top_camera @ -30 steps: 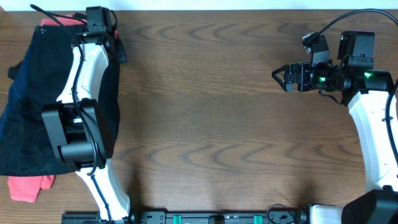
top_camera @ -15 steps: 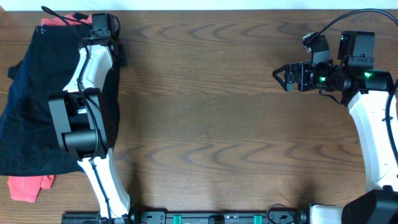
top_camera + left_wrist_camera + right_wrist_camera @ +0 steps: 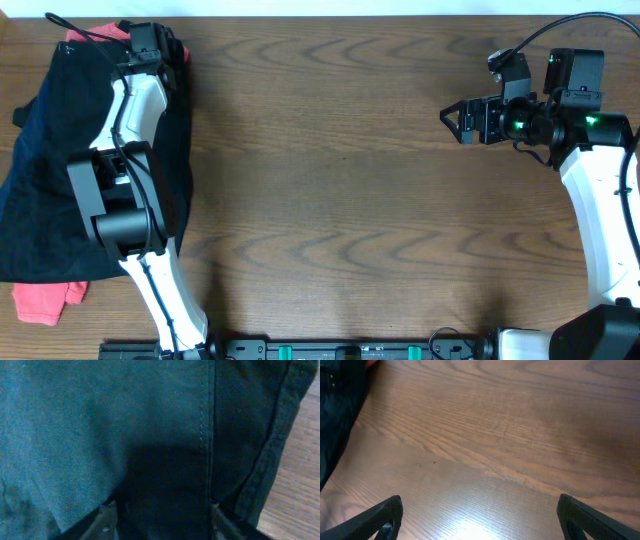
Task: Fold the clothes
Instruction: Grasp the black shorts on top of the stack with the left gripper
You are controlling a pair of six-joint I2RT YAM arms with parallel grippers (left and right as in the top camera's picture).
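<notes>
The robot's left gripper should first pull the heap's black fabric (image 3: pixel 65 215) to mid-table (image 3: pixel 325 175), because it lies too far away for the right gripper, which will then take the fabric's edge.
A heap of clothes lies at the table's far left: dark navy and black fabric (image 3: pixel 50 160), with a coral-red piece showing at the front (image 3: pixel 42 300) and at the back (image 3: pixel 95 33). My left gripper (image 3: pixel 152 48) is over the heap's back right corner. In the left wrist view its fingers (image 3: pixel 164 519) are spread, with dark seamed fabric (image 3: pixel 125 425) filling the view and lying between the tips. My right gripper (image 3: pixel 455 120) is open and empty, above bare wood at the right (image 3: pixel 480 515). The heap's edge shows in the right wrist view (image 3: pixel 335 410).
The wooden table (image 3: pixel 340 190) stretches between the two arms. Its top edge runs just behind the heap. A strip of bare wood (image 3: pixel 300 485) shows right of the fabric's hem in the left wrist view.
My left gripper has shifted a little to the left over the heap's back corner. The right arm has not moved.
</notes>
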